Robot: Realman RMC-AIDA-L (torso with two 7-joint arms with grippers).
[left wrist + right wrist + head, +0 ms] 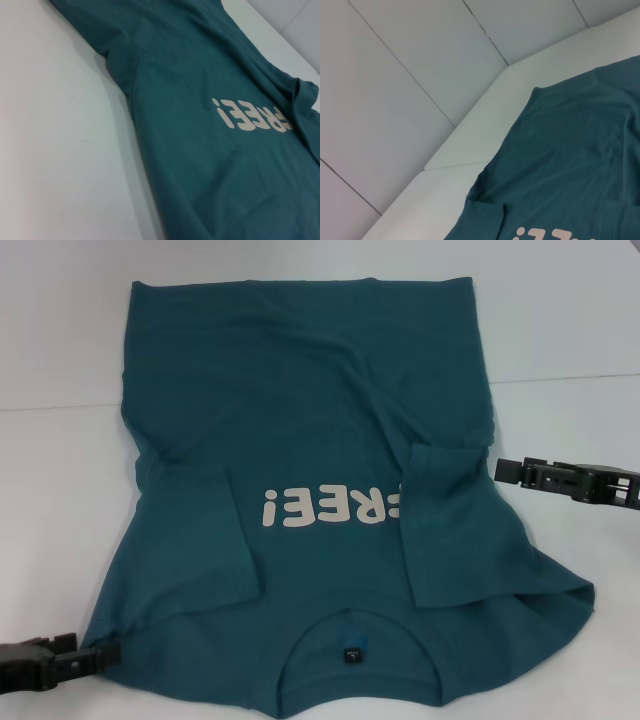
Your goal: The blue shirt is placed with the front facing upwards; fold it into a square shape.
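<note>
The shoulder corner at my left gripper [104, 628] sticks out past the shirt's side edge. I should move that corner [126, 650] inward with my left gripper to make the shirt's side straight.
The blue shirt [320, 420] lies flat on the white table [60, 490], front up, collar and dark neck label [352, 652] nearest me. Both sleeves are folded inward over the chest, and the right one covers the start of the cream lettering [330, 508]. My left gripper [105, 652] sits low at the near-left shoulder corner, its tip touching the cloth edge. My right gripper [500, 469] hovers just off the shirt's right side, level with the folded sleeve. The left wrist view shows the shirt [200, 165] and its lettering [250, 116]. In the right wrist view, the shirt [570, 165] and its hem corner appear.
White table surface surrounds the shirt on the left, right and far sides. The table's far edge [470, 145] and the grey panelled walls [395, 75] beyond it show in the right wrist view. A seam crosses the table [560, 380] behind the right gripper.
</note>
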